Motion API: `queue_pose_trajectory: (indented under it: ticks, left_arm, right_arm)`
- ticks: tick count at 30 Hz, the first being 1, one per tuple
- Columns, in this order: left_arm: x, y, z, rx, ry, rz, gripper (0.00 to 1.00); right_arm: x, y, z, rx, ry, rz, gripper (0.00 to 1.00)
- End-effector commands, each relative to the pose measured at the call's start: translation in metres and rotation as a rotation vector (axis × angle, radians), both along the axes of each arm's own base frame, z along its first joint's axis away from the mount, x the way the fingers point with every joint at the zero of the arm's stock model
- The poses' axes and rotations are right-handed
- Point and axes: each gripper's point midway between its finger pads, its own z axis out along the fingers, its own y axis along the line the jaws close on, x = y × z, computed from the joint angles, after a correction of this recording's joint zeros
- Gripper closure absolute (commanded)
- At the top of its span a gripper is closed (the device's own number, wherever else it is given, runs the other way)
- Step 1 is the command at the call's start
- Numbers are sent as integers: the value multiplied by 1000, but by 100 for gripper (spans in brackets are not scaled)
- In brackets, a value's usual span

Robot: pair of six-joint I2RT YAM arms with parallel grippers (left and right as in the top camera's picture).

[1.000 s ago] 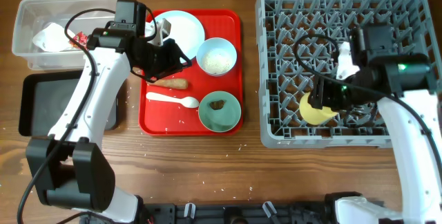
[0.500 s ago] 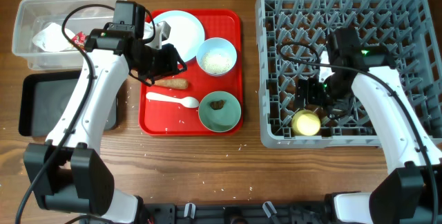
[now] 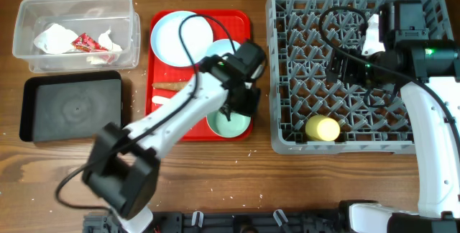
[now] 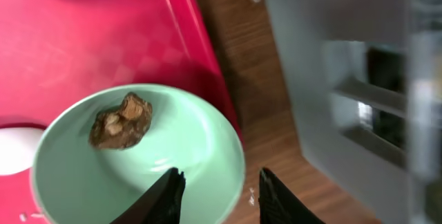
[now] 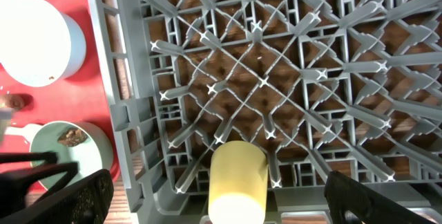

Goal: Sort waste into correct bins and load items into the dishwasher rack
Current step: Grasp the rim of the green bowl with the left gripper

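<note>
The pale-green bowl (image 4: 122, 122) has a food lump in it, so next my left gripper tips the lump into the black tray (image 3: 72, 108) before the bowl goes in the dishwasher rack.
The pale-green bowl (image 4: 138, 169) stands on the red tray with a small brown food lump (image 4: 123, 120) in it. My left gripper (image 4: 217, 181) is open and straddles the bowl's right rim, one finger inside the bowl and one outside over the wood. From overhead, the left gripper (image 3: 241, 103) hides part of that bowl (image 3: 228, 125). The yellow cup (image 5: 238, 179) lies free among the pegs at the front of the grey dishwasher rack (image 3: 272, 82). My right gripper (image 5: 217, 177) hangs above it, wide open and empty.
The red tray (image 3: 162, 129) also holds the pale-blue plate (image 3: 176, 28), a pale-blue bowl (image 3: 218, 46) partly under my left arm, a carrot-like scrap (image 3: 167, 86) and a white spoon (image 3: 159, 101). The clear tub (image 3: 75, 6) holds paper and a wrapper (image 3: 83, 42). The black tray (image 3: 72, 107) lies below it.
My left arm swung from the carrot-like scrap at the tray's left across to the green bowl. My right gripper let go of the yellow cup, opened wide and drew back over the rack.
</note>
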Motion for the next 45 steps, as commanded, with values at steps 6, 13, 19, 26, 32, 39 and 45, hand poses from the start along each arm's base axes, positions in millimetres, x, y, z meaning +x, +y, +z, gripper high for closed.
queue_pose_trajectory:
  ticks: [6, 13, 19, 26, 32, 39, 45]
  left_arm:
    - [-8, -15, -65, 121, 70, 9, 73]
    - [5, -2, -32, 111, 45, 53, 87]
    - [51, 39, 57, -17, -80, 214, 73]
    - [9, -5, 19, 52, 7, 128, 66]
    - [15, -16, -35, 123, 54, 227, 65]
    - [15, -25, -52, 131, 53, 210, 74]
    - [10, -20, -76, 182, 97, 207, 82]
  right_arm:
    - [0, -3, 4, -20, -9, 1, 0]
    - [2, -3, 5, -21, -19, 3, 0]
    - [5, -1, 6, -10, -32, 7, 1]
    - [3, -1, 5, -14, -23, 17, 1]
    - [-2, 3, 3, 1, -3, 36, 1]
    - [-2, 5, 4, 13, -3, 41, 1]
    - [-2, 5, 4, 12, -4, 44, 0]
